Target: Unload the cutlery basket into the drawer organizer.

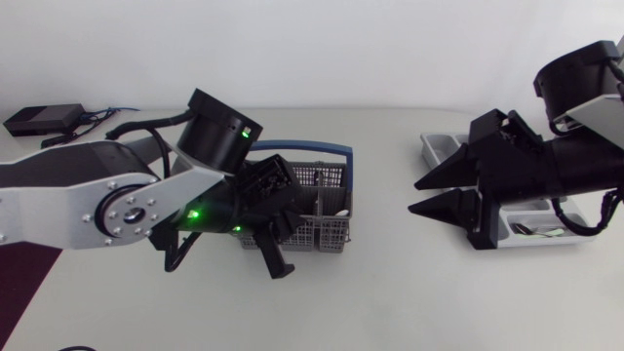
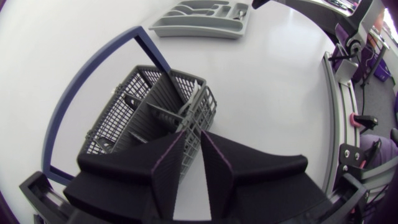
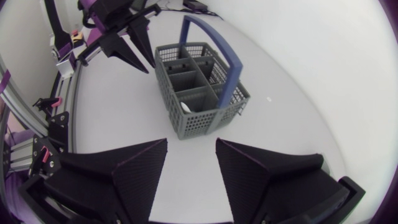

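Observation:
The pale utensil [image 1: 342, 213] is leaning alone in its roomy compartment [image 3: 198, 100], so I expect it will come free at once when I lift it, leaving that compartment empty.
The grey mesh cutlery basket [image 1: 317, 200] with a blue handle [image 1: 327, 151] stands mid-table. A pale utensil [image 1: 340, 210] sticks up in one of its compartments, also seen as the utensil [image 3: 186, 107] in the right wrist view. My left gripper [image 1: 273, 255] is down at the basket's front left corner, where its fingers [image 2: 168, 162] stand a narrow gap apart with nothing [image 2: 191, 146] between them. My right gripper [image 1: 414, 195] hangs open and empty right of the basket, in front of the grey drawer organizer [image 1: 441, 146]. A piece of cutlery [image 1: 538, 231] lies in the organizer.
A black box [image 1: 39, 119] with cables sits at the back left. A dark purple mat [image 1: 19, 283] lies at the front left corner. Bare table runs between basket and organizer.

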Robot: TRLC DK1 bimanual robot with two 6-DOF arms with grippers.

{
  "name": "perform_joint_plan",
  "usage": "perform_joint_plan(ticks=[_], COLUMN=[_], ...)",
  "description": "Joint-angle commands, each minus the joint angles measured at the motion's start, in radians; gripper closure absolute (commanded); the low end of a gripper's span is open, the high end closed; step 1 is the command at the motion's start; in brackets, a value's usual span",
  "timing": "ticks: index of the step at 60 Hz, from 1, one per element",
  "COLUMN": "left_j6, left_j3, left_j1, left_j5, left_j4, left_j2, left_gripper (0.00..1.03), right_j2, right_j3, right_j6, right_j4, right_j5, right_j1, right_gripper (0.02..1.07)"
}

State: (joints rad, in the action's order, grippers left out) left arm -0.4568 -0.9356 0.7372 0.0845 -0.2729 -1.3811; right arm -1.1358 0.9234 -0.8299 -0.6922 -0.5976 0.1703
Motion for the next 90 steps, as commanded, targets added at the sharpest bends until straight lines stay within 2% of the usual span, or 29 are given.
perform_joint_plan(ticks=[1, 15, 35, 48, 53, 65, 74, 90], left_j6=[-0.045, -0.065, -0.063, -0.063, -0.065, -0.065, -0.063, -0.063], left_j3=[0.040, 0.050, 0.060, 0.061, 0.061, 0.060, 0.063, 0.070], left_j1=[0.008, 0.011, -0.001, -0.001, -0.002, 0.001, 0.002, 0.004], left_j5=[0.001, 0.012, 0.012, 0.012, 0.012, 0.014, 0.014, 0.014], left_j4=[-0.015, -0.026, -0.025, -0.025, -0.025, -0.023, -0.023, -0.023], left_j2=[-0.018, -0.015, -0.009, -0.007, -0.007, -0.007, -0.006, -0.003], left_gripper=[0.81, 0.81, 0.81, 0.81, 0.81, 0.81, 0.81, 0.81], right_j2=[-0.019, -0.119, -0.332, -0.397, -0.413, -0.450, -0.461, -0.469], right_j3=[0.002, 0.026, 0.138, 0.167, 0.172, 0.187, 0.204, 0.206], right_j6=[-0.037, -0.077, -0.126, -0.149, -0.161, -0.175, -0.183, -0.186], right_j4=[-0.006, 0.045, 0.102, 0.129, 0.138, 0.158, 0.158, 0.157], right_j5=[0.013, 0.053, 0.079, 0.111, 0.121, 0.153, 0.160, 0.177], right_j1=[0.058, 0.175, 0.195, 0.210, 0.222, 0.236, 0.244, 0.262], right_gripper=[0.49, 0.49, 0.49, 0.50, 0.61, 0.63, 0.77, 0.77])
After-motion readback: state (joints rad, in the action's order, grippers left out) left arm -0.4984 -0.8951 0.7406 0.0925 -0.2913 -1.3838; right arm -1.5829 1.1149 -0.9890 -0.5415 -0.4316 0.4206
